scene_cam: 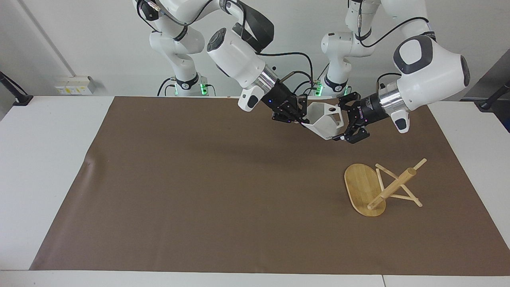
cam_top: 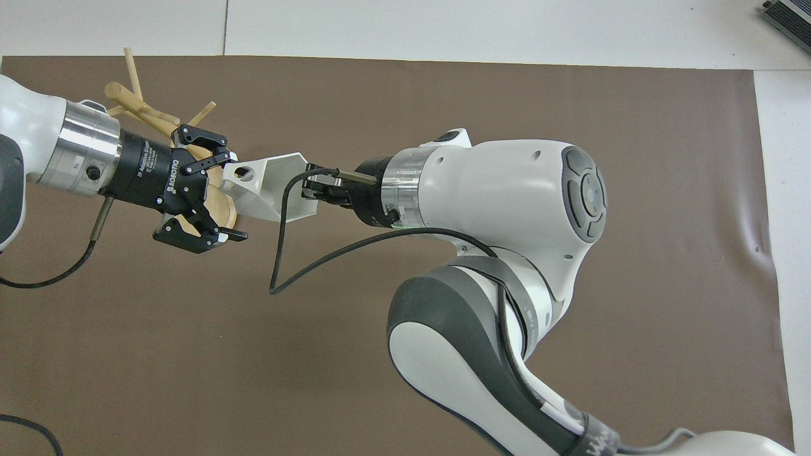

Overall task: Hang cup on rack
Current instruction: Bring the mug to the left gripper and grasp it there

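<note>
The bamboo rack's broad base (cam_top: 221,206) shows under my left gripper. The rack (cam_top: 137,105) should stay in place when I hang the cup on its peg.
The white faceted cup (scene_cam: 323,121) hangs tilted in the air over the brown mat, near the robots' edge. My right gripper (scene_cam: 299,118) is shut on its rim. My left gripper (scene_cam: 342,119) is open, one finger on each side of the cup's handle end; contact does not show. In the overhead view the cup (cam_top: 269,187) sits between the right gripper (cam_top: 312,190) and the left gripper (cam_top: 231,193), with its handle hole facing up. The bamboo rack (scene_cam: 364,189) stands upright on the mat, farther from the robots than the cup. Its post (scene_cam: 392,188) slants up and to the right in the facing view.
The brown mat (scene_cam: 199,191) covers most of the white table (scene_cam: 48,159). In the overhead view the left gripper partly covers the rack's base (cam_top: 223,209), and its pegs (cam_top: 133,73) stick out past the left wrist. A black cable (cam_top: 285,253) loops under the right wrist.
</note>
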Action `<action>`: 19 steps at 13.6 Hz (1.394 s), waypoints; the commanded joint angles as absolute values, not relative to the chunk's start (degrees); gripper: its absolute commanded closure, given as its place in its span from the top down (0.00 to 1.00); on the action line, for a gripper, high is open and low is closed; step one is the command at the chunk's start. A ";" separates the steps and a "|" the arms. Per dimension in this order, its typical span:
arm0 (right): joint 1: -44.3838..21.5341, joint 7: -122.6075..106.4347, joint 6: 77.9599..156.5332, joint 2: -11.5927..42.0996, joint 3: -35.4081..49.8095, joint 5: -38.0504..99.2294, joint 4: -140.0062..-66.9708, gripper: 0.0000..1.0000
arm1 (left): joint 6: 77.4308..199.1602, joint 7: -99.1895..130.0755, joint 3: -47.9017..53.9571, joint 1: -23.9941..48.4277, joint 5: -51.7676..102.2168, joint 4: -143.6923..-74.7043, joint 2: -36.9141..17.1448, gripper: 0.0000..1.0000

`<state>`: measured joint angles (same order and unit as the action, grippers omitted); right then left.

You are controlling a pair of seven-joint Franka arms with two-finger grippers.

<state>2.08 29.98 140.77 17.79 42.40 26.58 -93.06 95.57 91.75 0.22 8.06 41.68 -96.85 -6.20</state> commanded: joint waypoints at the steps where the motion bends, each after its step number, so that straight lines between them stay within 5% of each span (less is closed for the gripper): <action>1: 2.72 31.03 142.03 18.02 43.33 27.69 -93.25 0.00 | 96.41 93.25 -0.18 9.31 42.54 -98.00 -4.84 1.00; 9: 2.72 31.03 141.94 18.02 43.33 27.69 -93.25 0.00 | 97.29 93.25 -0.26 9.67 42.54 -99.58 -4.13 1.00; 11: 2.72 31.11 141.94 18.02 43.33 27.69 -93.25 0.00 | 97.38 93.25 -0.26 9.58 42.54 -99.58 -4.13 0.51; 14: 2.72 31.11 141.94 18.02 43.33 27.69 -93.25 0.00 | 97.38 93.16 -0.26 9.58 42.54 -99.58 -4.04 0.03; 17: 2.72 31.11 141.77 18.02 43.33 27.69 -93.25 0.00 | 97.56 93.25 -0.35 9.49 42.54 -99.58 -3.69 0.00; 19: 2.72 31.11 141.68 18.02 43.33 27.69 -93.25 0.14 | 97.38 93.25 -0.44 9.14 42.54 -99.58 -3.60 0.00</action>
